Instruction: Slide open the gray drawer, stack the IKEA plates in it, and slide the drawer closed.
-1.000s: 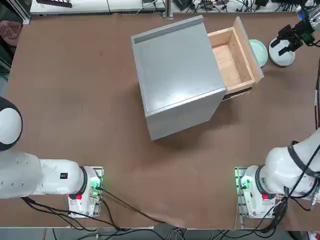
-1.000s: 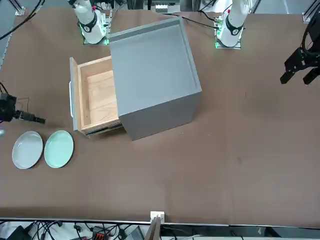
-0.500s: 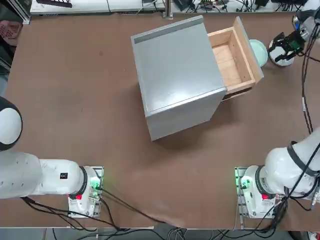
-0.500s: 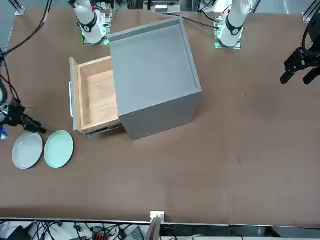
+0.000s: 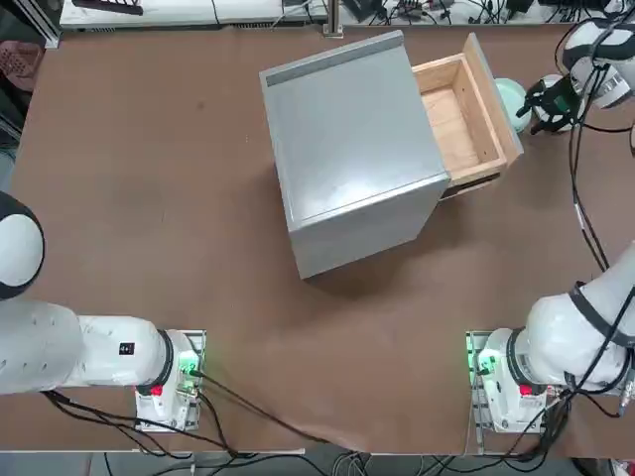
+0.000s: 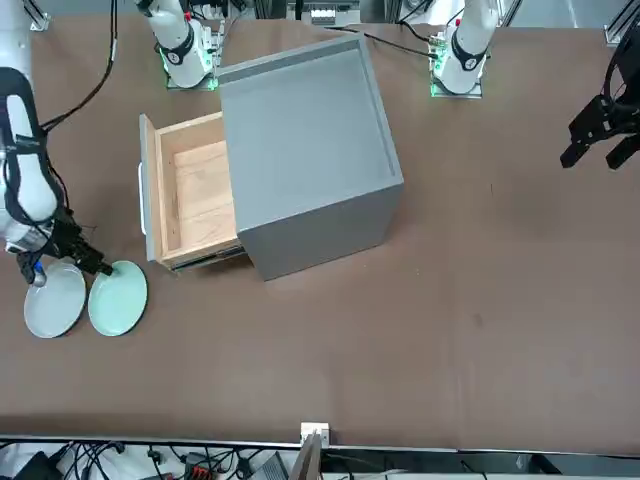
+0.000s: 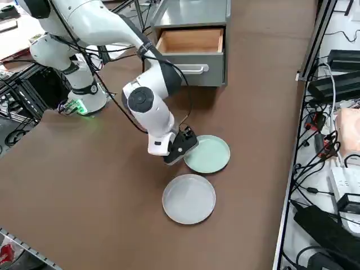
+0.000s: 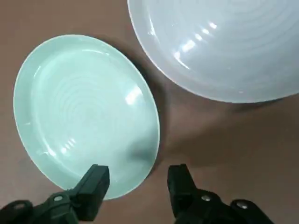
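The plywood tray's open bottom seems to have enough room for the mint plate's rim. The mint plate should come to lie flat inside the tray when I lower it.
The gray drawer stands slid out of the gray cabinet, its plywood tray empty. Beyond its front panel two plates lie side by side on the table: the mint green one nearer the drawer, the white one further out. My right gripper is open and low over the mint plate, straddling its rim on the side facing my right arm's base. One finger is over the plate, the other over bare table. In the right side view the gripper sits at the mint plate's edge.
The drawer's handle faces the plates. The table's edge runs close behind the plates, with cables and power strips beyond it. Brown tabletop spreads wide on the cabinet's other side.
My right gripper has come almost straight down to the mint plate's rim. Plates and drawer have not moved.
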`<act>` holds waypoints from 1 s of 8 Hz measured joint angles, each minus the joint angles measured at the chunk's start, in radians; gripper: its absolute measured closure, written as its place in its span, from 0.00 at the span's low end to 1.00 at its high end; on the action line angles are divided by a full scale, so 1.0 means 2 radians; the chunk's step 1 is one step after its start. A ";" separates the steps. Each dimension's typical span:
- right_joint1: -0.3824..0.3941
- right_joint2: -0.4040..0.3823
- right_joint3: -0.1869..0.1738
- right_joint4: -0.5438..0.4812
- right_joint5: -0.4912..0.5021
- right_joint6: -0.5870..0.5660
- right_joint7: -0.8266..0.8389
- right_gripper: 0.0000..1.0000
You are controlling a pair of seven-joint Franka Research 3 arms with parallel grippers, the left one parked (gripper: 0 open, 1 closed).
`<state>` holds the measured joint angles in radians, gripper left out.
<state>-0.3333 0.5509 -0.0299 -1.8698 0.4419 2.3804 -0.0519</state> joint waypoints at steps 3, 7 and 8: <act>0.008 0.022 0.000 0.000 -0.004 0.054 0.010 0.32; 0.010 0.028 0.000 0.003 -0.008 0.062 0.033 0.51; 0.009 0.029 -0.001 0.005 -0.016 0.062 0.037 0.64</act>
<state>-0.3145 0.6091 -0.0318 -1.8601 0.4103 2.5048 0.0218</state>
